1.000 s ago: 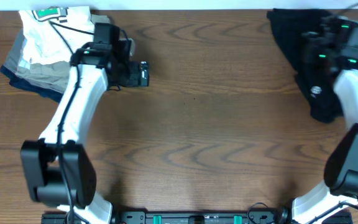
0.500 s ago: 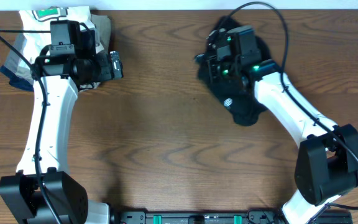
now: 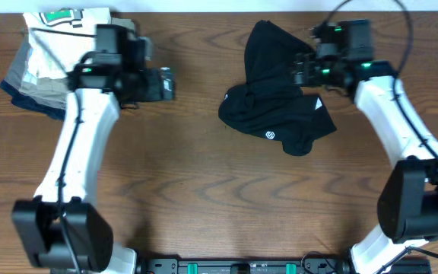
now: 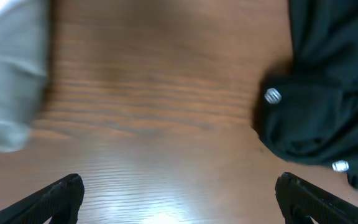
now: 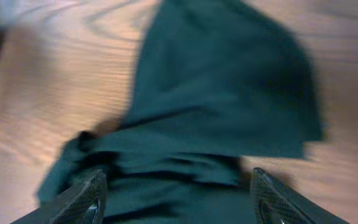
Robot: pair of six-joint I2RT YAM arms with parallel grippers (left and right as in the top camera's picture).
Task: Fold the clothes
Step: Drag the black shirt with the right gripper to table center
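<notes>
I expect white lettering hidden in the black garment when I lift it, because a second white patch peeks out at the garment's near edge.
The clothes are a black garment with a small white logo, lying crumpled on the wooden table right of centre near the far edge. My right gripper is at its upper right part, and in the right wrist view the right gripper stands open above the black cloth, its fingers wide apart. My left gripper is left of the garment, apart from it. In the left wrist view the left gripper is open over bare wood, with the black garment ahead on the right.
A stack of folded white, grey and navy garments sits at the far left corner, behind the left arm; its pale cloth shows at the left of the left wrist view. The table's far edge is close behind both grippers.
The right gripper brought the black garment from the far right to the middle, then opened and let it drop. The left gripper swung a little and stayed open.
</notes>
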